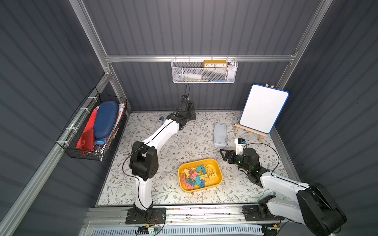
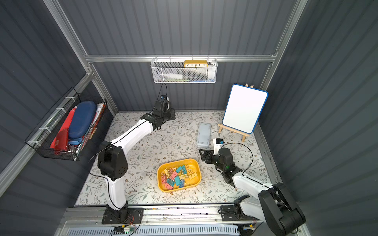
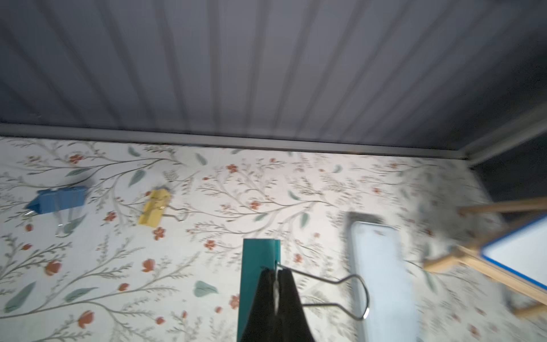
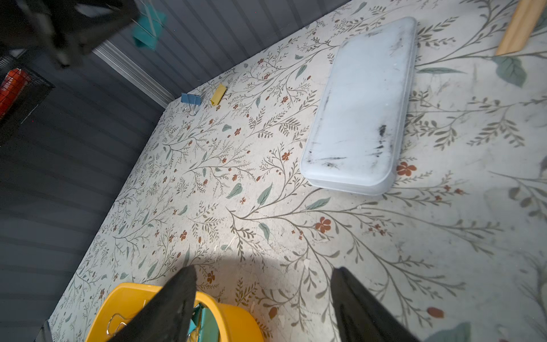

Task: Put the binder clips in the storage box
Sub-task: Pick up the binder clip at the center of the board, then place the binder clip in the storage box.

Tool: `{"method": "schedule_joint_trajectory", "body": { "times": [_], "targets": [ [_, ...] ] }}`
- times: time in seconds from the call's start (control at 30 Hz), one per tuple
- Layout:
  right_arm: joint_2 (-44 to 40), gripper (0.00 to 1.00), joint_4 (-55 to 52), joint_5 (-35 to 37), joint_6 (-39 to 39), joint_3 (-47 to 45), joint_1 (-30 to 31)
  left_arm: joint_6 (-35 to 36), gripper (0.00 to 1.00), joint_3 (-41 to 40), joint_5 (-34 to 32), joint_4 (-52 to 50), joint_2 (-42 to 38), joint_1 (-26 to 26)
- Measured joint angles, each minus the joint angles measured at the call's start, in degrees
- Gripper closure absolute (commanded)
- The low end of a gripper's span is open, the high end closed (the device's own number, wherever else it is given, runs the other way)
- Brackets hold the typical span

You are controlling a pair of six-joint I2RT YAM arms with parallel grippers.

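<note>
I keep moving my left gripper, with the teal binder clip [image 3: 258,263] sticking out free, back toward the yellow storage box and will let go over it.
The yellow storage box [image 1: 196,190] [image 2: 176,190] sits near the table's front middle, with several pink, teal, blue and yellow binder clips [image 1: 197,173] [image 2: 178,174] inside. My left gripper [image 3: 276,268] is at the back of the table near the wall [image 1: 192,115], shut on a teal binder clip [image 3: 257,266] whose wire handle sticks out sideways. That clip hangs above the table in the right wrist view [image 4: 148,29]. A blue clip [image 3: 59,201] [image 4: 191,99] and a yellow clip [image 3: 155,207] [image 4: 218,94] lie loose at the back left. My right gripper [image 1: 222,154] [image 4: 265,271] stands open and empty just right of the box [image 4: 236,319].
A translucent grey-white lid [image 1: 220,134] [image 4: 361,112] lies flat behind the right gripper. A small whiteboard on a wooden easel [image 1: 263,108] stands at the back right. A white mesh basket [image 1: 204,71] hangs on the back wall. A black wire basket [image 1: 92,130] hangs on the left wall.
</note>
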Motion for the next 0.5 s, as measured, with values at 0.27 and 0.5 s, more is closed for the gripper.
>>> {"method": "schedule_joint_trajectory", "body": {
  "times": [0.27, 0.5],
  "targets": [
    [0.6, 0.24, 0.1, 0.5, -0.1, 0.0, 0.0, -3.8, 1.00, -18.3, 7.9, 5.0, -22.0, -17.1],
    [0.9, 0.24, -0.6, 2.8, 1.7, 0.2, -0.2, -12.9, 1.00, -38.3, 9.8, 10.8, -32.6, -26.4]
  ]
}}
